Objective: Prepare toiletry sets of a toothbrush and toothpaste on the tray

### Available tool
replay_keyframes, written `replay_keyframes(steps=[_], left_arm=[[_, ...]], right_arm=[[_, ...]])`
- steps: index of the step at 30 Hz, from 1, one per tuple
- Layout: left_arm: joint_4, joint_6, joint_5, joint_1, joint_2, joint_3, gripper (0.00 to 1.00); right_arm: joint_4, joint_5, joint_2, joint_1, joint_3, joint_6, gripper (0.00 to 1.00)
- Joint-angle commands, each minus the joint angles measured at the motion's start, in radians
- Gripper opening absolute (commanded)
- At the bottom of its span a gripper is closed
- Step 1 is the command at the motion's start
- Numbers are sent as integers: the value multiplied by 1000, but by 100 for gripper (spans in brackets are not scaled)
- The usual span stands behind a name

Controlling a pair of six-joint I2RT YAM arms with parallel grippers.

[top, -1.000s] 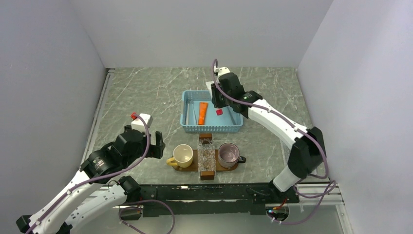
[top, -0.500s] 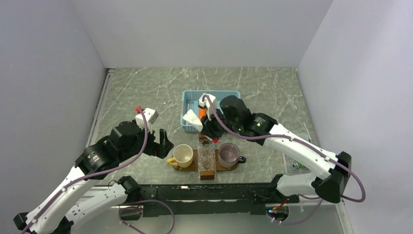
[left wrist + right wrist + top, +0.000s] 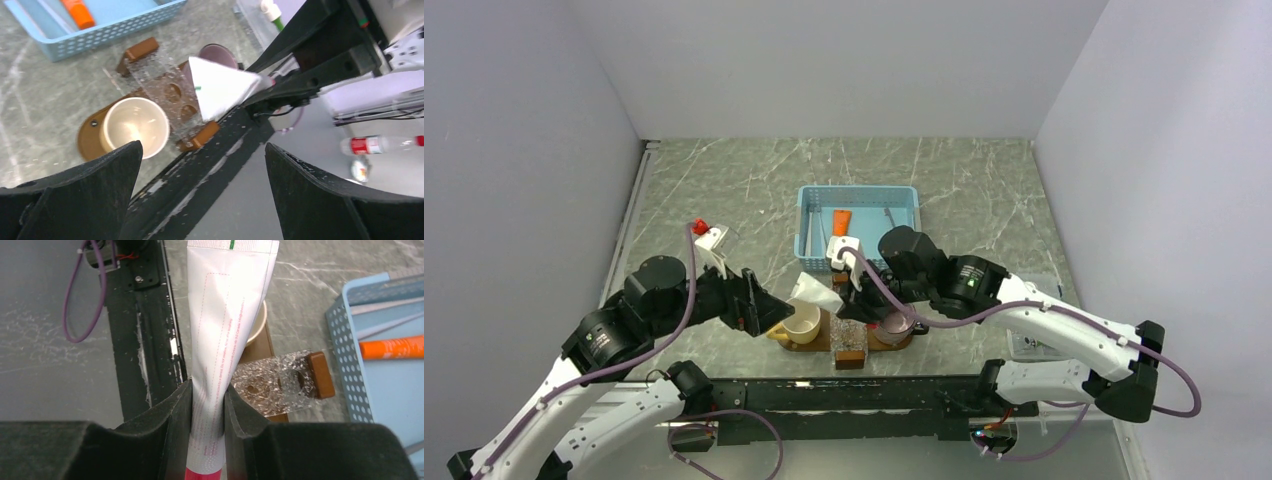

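Observation:
My left gripper keeps moving in until its open fingers close around the tube, because the white toothpaste tube's flat end sticks out free toward them.
The dark-brown tray lies near the table's front edge. On it stand a cream cup and a purple cup, and a clear box lies across its middle. My right gripper is shut on a white toothpaste tube and holds it above the tray, with the tube's flat end over the cream cup. My left gripper is open and empty, just left of the cream cup. Pale-blue toothbrushes and an orange tube lie in the light-blue basket.
The basket stands just behind the tray. A small clear container sits at the table's right front edge. The black frame rail runs along the near edge below the tray. Grey walls enclose the table on three sides.
My right arm has swung from the basket toward me and now holds the white tube over the tray. My left arm has moved right, up to the cream cup.

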Motion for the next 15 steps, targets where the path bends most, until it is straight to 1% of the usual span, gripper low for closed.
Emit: replay_keyframes(steps=[1,10,15], left_arm=[[119,-132,108,-2,-19,-33,99],[211,-251,209,-1,-35,-76,99],[203,-291,217,-1,-17,-73,99]], right_arm=[[34,-37,-48,47,9,-33,28],[93,-70,-68,112,18,-37,29],[95,-40,-60,158,39,-47,29]])
